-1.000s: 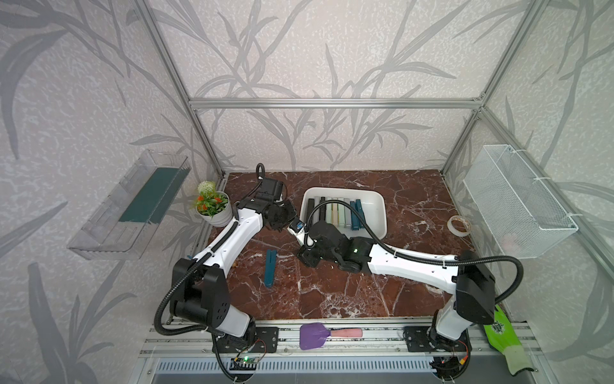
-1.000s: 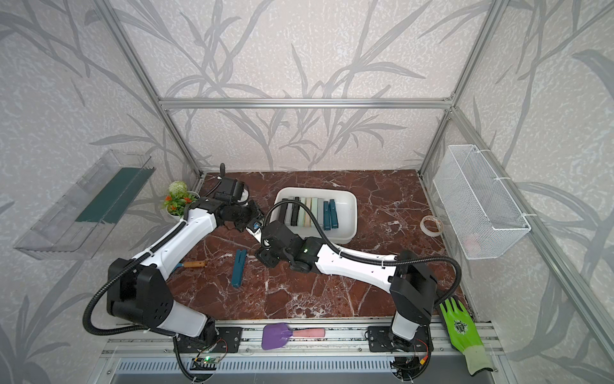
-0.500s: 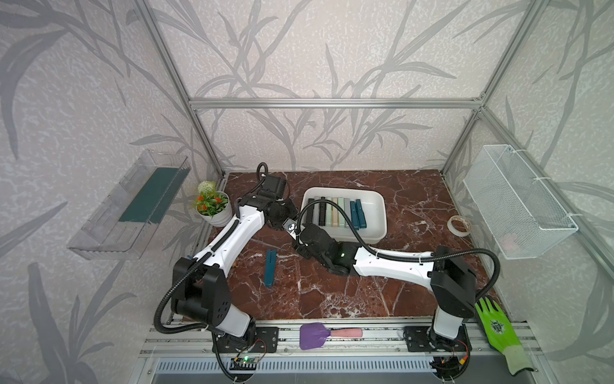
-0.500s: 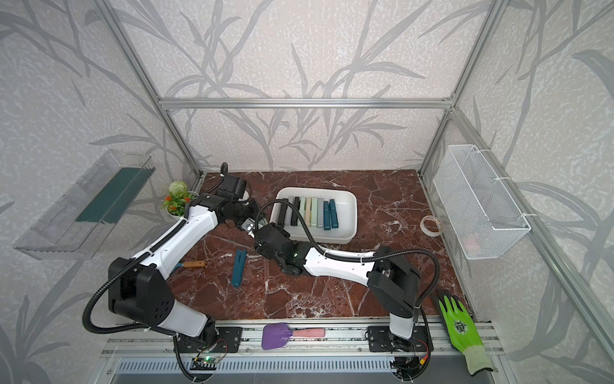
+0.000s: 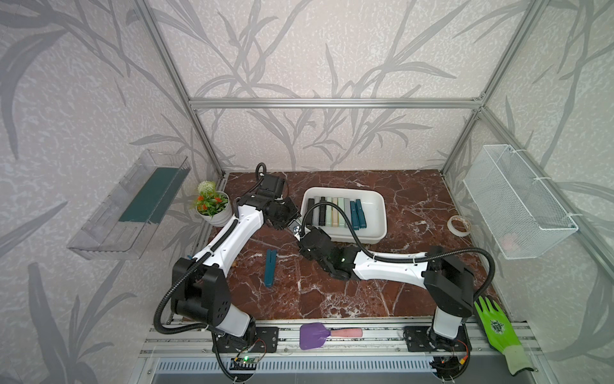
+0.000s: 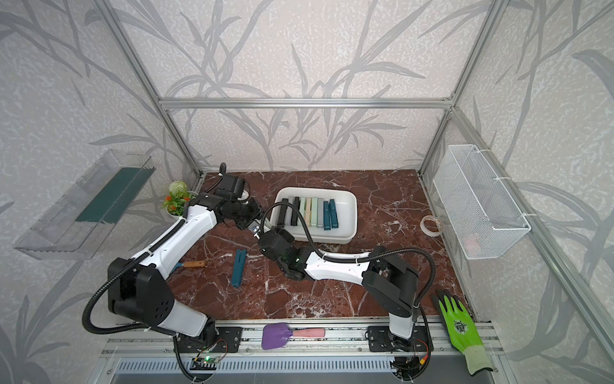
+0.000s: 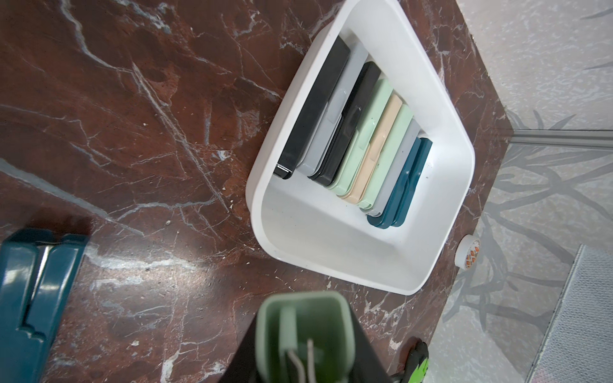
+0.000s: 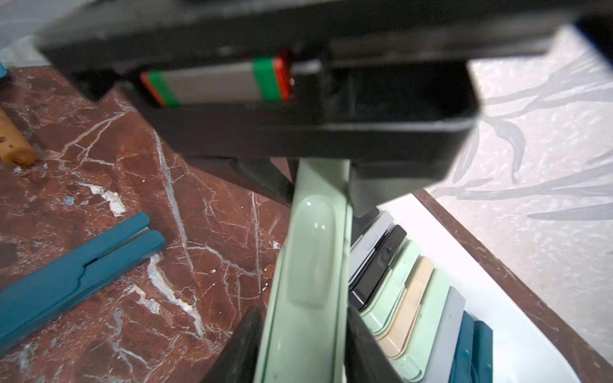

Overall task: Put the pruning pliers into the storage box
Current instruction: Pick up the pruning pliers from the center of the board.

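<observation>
My left gripper should open and move away and leave the pale green pliers [image 8: 310,255] to my right gripper, because the box's free space [image 5: 375,217] is on my right gripper's side.
A pale green pruning pliers [image 8: 308,282] hangs over the marble floor by the front left corner of the white storage box [image 5: 374,212]. Both grippers hold it. My left gripper [image 7: 303,351] is shut on one end of the pale green pliers [image 7: 302,331]. My right gripper [image 8: 303,348] is shut on its flanks, a black finger [image 8: 245,348] pressed to each side. In both top views the two grippers meet there, left gripper [image 5: 292,224] against right gripper [image 5: 304,234]. Several pliers [image 5: 337,212] lie side by side in the box. A dark teal pliers [image 5: 269,267] lies on the floor.
A flower pot [image 5: 212,206] stands at the back left and a tape roll [image 5: 459,225] lies right of the box. A wooden-handled tool [image 6: 194,264] lies under my left arm. A purple spatula [image 5: 319,334] and a green glove [image 5: 495,327] rest at the front rail. A wire basket [image 5: 518,202] and a clear tray [image 5: 129,206] hang on the walls.
My right gripper has moved left and back to meet the left gripper and has closed on the pale green pliers. The left gripper has stayed shut on them and barely shifted.
</observation>
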Controlling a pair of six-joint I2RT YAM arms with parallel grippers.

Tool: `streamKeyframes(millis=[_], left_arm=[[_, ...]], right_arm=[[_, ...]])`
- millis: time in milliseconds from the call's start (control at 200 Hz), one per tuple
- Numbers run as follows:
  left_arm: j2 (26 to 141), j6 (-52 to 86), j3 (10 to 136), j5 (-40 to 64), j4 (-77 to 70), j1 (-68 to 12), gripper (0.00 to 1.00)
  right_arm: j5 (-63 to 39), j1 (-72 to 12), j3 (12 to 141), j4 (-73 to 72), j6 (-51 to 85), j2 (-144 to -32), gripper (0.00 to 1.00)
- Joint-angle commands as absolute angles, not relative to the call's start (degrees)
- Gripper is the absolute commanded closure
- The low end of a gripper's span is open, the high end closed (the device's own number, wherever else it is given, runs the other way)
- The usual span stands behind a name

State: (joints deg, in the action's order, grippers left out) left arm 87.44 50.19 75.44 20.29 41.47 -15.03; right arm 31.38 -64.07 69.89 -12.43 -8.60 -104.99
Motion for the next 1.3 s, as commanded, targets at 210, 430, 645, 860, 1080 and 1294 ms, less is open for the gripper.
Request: streamKeyframes(millis=[210, 430, 645, 860, 1080, 1294], left_arm=[[86.3, 48.6, 77.2, 21.6, 42.5, -14.7, 0.66], [86.7, 46.9, 77.1, 21.6, 42.7, -13.8, 0.35], [84.3, 44.6, 78.0, 20.1, 43.7, -9.3, 0.30], [78.8, 39.8, 76.8, 14.6, 46.2, -2.2, 0.30], [74.6, 34.9, 72.6, 8.1, 43.7, -0.1, 0.30], [73.9, 31.3, 70.6, 9.8, 40.0, 0.0, 0.31]], right_arm=[[31.4, -63.1, 69.2, -14.6, -7.8, -103.4, 0.84], [30.7, -63.1, 69.4, -12.8, -6.8, -103.3, 0.91], [30.8, -61.9, 68.9, -9.1, -2.2, -102.5, 0.92], [26.7, -53.8, 67.6, 0.0, 6.9, -98.2, 0.95], [21.2, -40.8, 67.6, 14.9, 14.7, -89.3, 0.95], [12.5, -26.6, 64.6, 19.1, 18.3, -90.8, 0.96]])
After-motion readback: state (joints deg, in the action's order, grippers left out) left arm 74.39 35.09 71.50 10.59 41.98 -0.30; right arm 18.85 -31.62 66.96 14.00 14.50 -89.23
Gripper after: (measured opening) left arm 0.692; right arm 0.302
